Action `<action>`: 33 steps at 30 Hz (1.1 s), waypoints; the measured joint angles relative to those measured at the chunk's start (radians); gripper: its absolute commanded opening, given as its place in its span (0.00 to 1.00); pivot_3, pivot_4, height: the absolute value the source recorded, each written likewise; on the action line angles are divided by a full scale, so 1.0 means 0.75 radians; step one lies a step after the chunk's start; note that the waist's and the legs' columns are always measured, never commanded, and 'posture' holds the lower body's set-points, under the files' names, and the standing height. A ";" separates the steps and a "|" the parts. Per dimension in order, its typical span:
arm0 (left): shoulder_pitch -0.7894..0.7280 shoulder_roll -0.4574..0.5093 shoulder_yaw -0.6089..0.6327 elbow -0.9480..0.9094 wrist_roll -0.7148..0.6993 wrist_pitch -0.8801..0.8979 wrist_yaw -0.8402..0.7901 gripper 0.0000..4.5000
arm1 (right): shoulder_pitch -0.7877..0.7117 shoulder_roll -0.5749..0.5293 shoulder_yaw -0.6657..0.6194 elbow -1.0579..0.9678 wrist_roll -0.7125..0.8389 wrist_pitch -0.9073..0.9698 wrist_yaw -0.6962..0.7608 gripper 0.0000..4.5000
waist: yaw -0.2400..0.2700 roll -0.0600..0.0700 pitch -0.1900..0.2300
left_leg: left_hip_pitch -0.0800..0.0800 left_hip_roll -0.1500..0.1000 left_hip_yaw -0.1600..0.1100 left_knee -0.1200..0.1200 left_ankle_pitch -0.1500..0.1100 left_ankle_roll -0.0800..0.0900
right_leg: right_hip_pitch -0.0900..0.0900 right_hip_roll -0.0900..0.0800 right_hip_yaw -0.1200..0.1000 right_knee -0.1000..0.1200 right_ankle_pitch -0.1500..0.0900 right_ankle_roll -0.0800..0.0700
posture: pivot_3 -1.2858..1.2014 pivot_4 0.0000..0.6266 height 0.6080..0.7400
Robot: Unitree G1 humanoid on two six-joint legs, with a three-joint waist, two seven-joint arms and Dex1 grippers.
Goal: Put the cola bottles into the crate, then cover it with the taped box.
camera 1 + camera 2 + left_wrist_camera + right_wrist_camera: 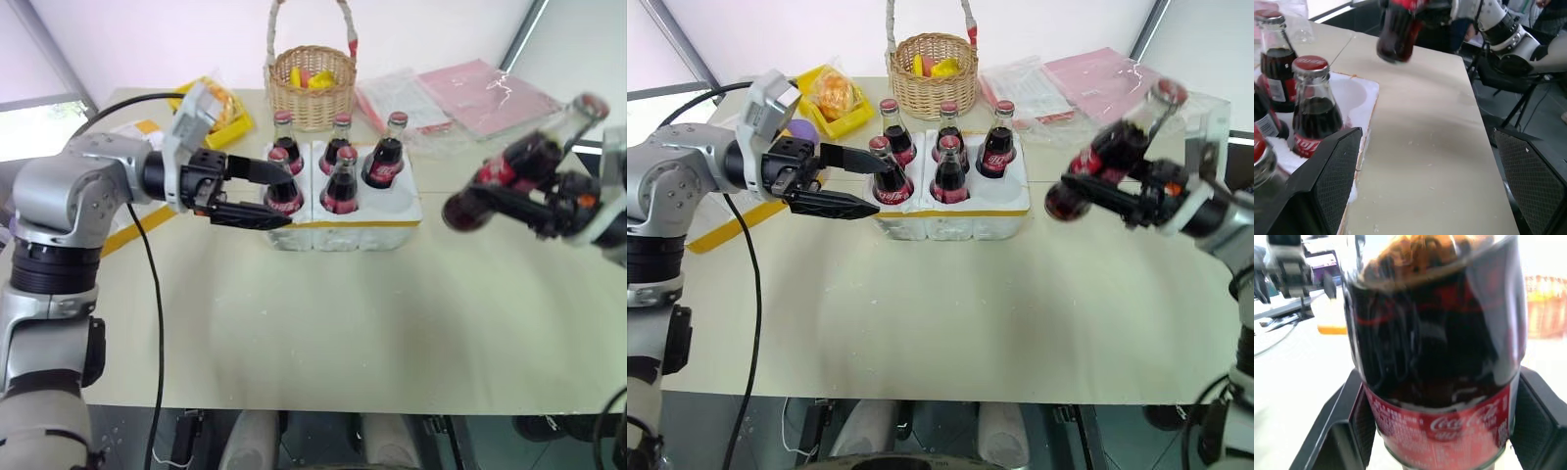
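My right gripper should keep swinging the cola bottle over and upright until it sits in the crate's empty well point(390, 205), as the held cola bottle's bottom point(460, 212) points toward there.
The white foam crate point(345, 233) with a yellow band stands mid-table and holds five cola bottles point(341, 182); its front right well point(400, 201) is bare. My left gripper point(279, 196) is open, pointing right along the crate's front left corner, with nothing between its fingers point(1332, 171). Right of the crate, my right gripper point(537, 204) is shut on a sixth cola bottle point(517, 162), tilted in the air with its cap up and to the right. A yellow-banded edge behind my left arm point(720, 227) may be the taped box, mostly hidden.
A wicker basket point(312, 88) with yellow items stands behind the crate. A yellow tray point(835, 100) lies at the back left, and plastic-wrapped pink packets point(482, 93) at the back right. Bare tabletop point(333, 323) runs from the crate to the front edge.
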 measured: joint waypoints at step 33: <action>0.165 0.096 0.163 -0.209 -0.143 0.073 0.231 1.00 | -0.373 0.375 0.473 0.638 -0.624 -0.432 0.161 0.99 | -0.009 0.000 0.000 | -0.002 -0.001 0.000 0.001 0.000 -0.001 | -0.002 0.000 0.001 -0.001 0.004 0.003 | 0.52 0.24 0.98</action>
